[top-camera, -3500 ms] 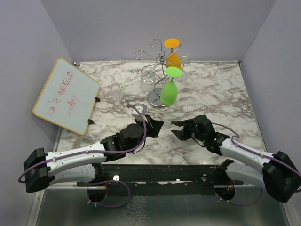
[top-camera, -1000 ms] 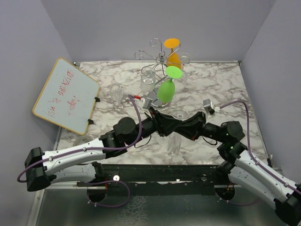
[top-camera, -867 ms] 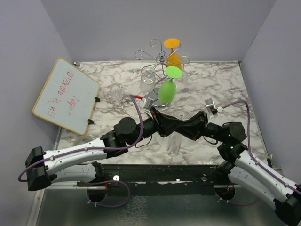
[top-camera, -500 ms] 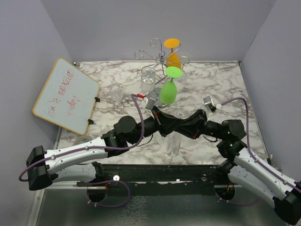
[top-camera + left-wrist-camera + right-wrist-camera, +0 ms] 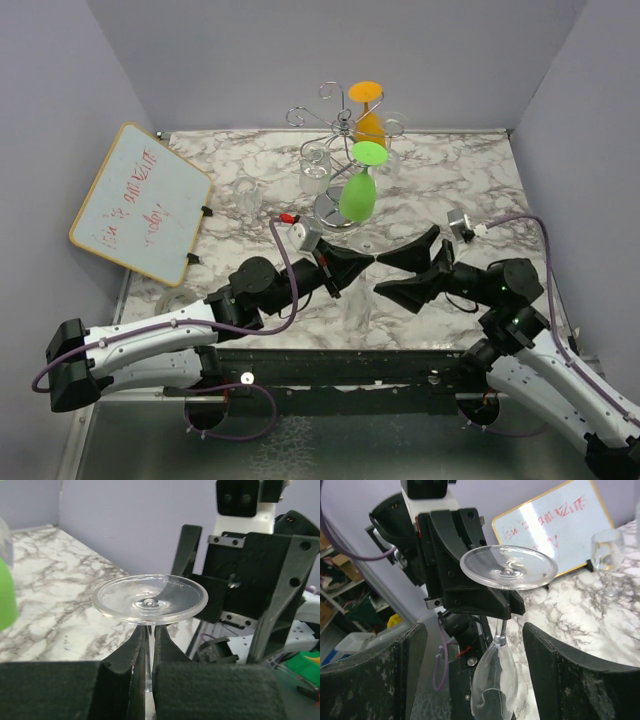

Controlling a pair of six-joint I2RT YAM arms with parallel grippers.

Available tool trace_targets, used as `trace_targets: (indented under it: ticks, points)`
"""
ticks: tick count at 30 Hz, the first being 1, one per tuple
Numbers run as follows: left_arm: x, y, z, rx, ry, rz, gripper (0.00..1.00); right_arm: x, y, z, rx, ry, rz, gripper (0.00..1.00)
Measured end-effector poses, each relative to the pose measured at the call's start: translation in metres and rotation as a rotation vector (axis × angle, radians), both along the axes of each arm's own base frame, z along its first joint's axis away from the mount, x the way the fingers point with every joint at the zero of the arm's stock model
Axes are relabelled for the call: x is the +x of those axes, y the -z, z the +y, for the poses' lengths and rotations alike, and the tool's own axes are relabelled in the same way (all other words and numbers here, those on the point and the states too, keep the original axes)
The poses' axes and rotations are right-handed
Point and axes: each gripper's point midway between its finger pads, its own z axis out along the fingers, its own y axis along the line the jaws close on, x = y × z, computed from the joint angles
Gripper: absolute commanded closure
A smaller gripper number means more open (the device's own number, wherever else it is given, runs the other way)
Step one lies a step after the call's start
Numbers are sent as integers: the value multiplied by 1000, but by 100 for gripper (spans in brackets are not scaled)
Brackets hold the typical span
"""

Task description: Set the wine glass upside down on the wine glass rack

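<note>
My left gripper covers the stem (image 5: 150,631) under the foot, where the rack goes. My right gripper should hold the foot (image 5: 192,600) while my left gripper takes hold again lower down.
A clear wine glass (image 5: 509,567) hangs upside down, foot up and bowl (image 5: 496,687) down. My left gripper (image 5: 148,630) is shut on its thin stem just under the round foot (image 5: 150,600). In the top view that left gripper (image 5: 360,262) sits mid-table, in front of the rack. My right gripper (image 5: 396,271) stands open a little to the right of the glass, touching nothing. In its wrist view the right gripper (image 5: 472,628) has one finger on each side of the bowl, apart from it. The wine glass rack (image 5: 337,122) stands behind, a silver wire stand.
A green glass (image 5: 358,197) and an orange glass (image 5: 368,122) hang upside down on the rack, with a clear glass (image 5: 314,167) at its left side. Another clear glass (image 5: 250,195) stands near the whiteboard (image 5: 140,200). Grey walls enclose the marble table (image 5: 470,200).
My left gripper has stayed shut on the stem. My right gripper has opened, let go of the glass and drawn back to the right. The left arm has moved a little to the left.
</note>
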Motion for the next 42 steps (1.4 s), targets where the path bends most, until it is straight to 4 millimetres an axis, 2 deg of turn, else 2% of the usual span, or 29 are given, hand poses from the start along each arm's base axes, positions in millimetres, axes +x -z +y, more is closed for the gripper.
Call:
trace_targets:
  ticks: [5, 7, 10, 12, 15, 17, 23, 24, 29, 31, 32, 36, 38, 42]
  points:
    - [3, -6, 17, 21, -52, -120, 100, 4, -29, -14, 33, 99, 55, 17]
    - [4, -11, 21, 29, -68, -177, 100, 9, -45, -18, 59, 136, 139, 19]
    - [5, -15, 24, 43, -80, -253, 100, 19, -56, -19, 85, 178, 297, 27]
    - [4, -16, 23, 55, -76, -297, 100, 26, -56, -18, 98, 199, 407, 29]
    - [2, -19, 22, 67, -68, -358, 100, 36, -42, -13, 95, 223, 581, 32]
    - [2, -20, 22, 77, -71, -391, 100, 39, -32, -10, 94, 228, 679, 38]
    - [3, -11, 17, 128, -61, -448, 100, 41, -24, -4, 180, 182, 813, 49]
    - [3, -9, 17, 133, -61, -454, 100, 41, -24, -3, 191, 174, 832, 53]
    - [3, -6, 17, 140, -59, -471, 100, 37, -34, 0, 249, 115, 896, 83]
    - [4, -6, 16, 139, -60, -472, 94, 35, -38, 1, 274, 86, 915, 96]
    - [4, -6, 16, 138, -60, -472, 87, 34, -39, 1, 287, 71, 929, 98]
    - [6, -5, 16, 145, -71, -478, 60, 34, -33, 3, 324, 39, 999, 99]
    - [6, -5, 16, 136, -70, -467, 56, 33, -31, 4, 330, 22, 1016, 99]
    - [6, -2, 16, 130, -68, -437, 57, 32, -26, 4, 333, 19, 1037, 99]
